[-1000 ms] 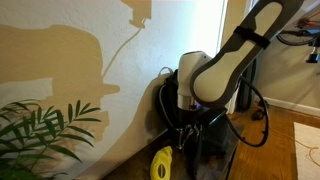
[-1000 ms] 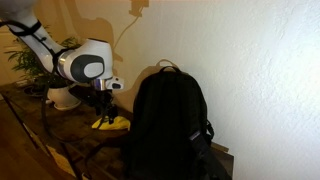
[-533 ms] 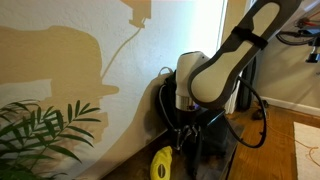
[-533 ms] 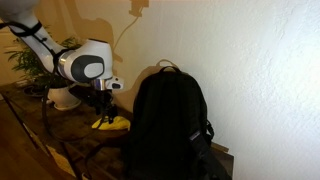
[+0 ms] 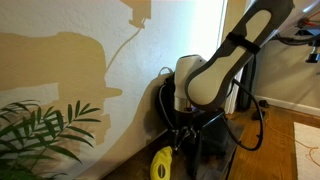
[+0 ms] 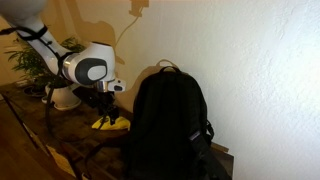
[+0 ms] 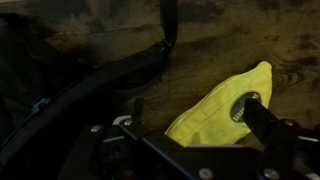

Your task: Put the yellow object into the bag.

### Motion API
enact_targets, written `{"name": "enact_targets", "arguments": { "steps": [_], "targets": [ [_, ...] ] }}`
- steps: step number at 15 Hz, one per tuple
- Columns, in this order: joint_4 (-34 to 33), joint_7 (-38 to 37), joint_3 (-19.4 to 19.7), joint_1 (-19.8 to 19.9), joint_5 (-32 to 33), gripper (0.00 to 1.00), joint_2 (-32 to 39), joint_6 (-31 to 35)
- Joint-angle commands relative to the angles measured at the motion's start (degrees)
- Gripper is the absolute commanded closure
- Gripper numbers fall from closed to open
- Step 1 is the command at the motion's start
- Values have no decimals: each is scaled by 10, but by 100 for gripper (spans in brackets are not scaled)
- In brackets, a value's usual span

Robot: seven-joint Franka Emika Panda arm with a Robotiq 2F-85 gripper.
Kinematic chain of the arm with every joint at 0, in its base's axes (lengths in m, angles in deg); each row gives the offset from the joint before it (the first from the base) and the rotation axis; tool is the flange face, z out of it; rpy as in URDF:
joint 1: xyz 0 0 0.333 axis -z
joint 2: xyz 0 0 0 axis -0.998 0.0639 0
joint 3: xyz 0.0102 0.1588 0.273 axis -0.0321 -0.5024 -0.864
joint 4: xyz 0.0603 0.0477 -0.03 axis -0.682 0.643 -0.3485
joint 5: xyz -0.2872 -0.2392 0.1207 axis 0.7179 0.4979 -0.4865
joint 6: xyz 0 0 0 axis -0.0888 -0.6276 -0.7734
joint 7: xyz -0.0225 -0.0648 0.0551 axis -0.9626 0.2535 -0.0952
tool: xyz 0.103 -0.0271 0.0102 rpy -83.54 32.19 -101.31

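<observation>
I can see that the yellow object is clear of the black strap (image 7: 125,72), so I should keep lowering my gripper over its plain end (image 7: 200,125) until the fingers are on both sides of it, then close them.
The yellow object (image 7: 215,118) is a small bright yellow item with a dark round label, lying on the wooden surface. It shows in both exterior views (image 5: 161,163) (image 6: 112,123). The bag (image 6: 168,122) is a large black backpack standing upright against the wall right beside it, and it sits behind the arm in an exterior view (image 5: 212,150). A black strap of the bag (image 7: 95,82) lies left of the yellow object. My gripper (image 7: 197,112) is open, low over the yellow object with one finger on each side, and also shows from outside (image 6: 100,106) (image 5: 178,137).
A green plant (image 5: 40,130) stands near the camera, and a plant in a white pot (image 6: 62,97) stands behind the arm. The wooden top (image 6: 60,140) has an edge close in front. The wall runs just behind the bag.
The arm has shifted slightly above the yellow object. The yellow object and the bag have not moved.
</observation>
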Motion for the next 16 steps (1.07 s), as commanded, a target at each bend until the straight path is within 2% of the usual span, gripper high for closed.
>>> {"name": "enact_targets", "arguments": {
  "steps": [1, 7, 10, 16],
  "targets": [
    [-49, -39, 6, -5, -31, 0, 47, -1],
    [-132, -116, 10, -16, -78, 0, 118, -15],
    [-163, -156, 22, -32, -81, 0, 139, -19],
    [-219, -202, 24, -40, -93, 0, 174, -46]
  ]
}}
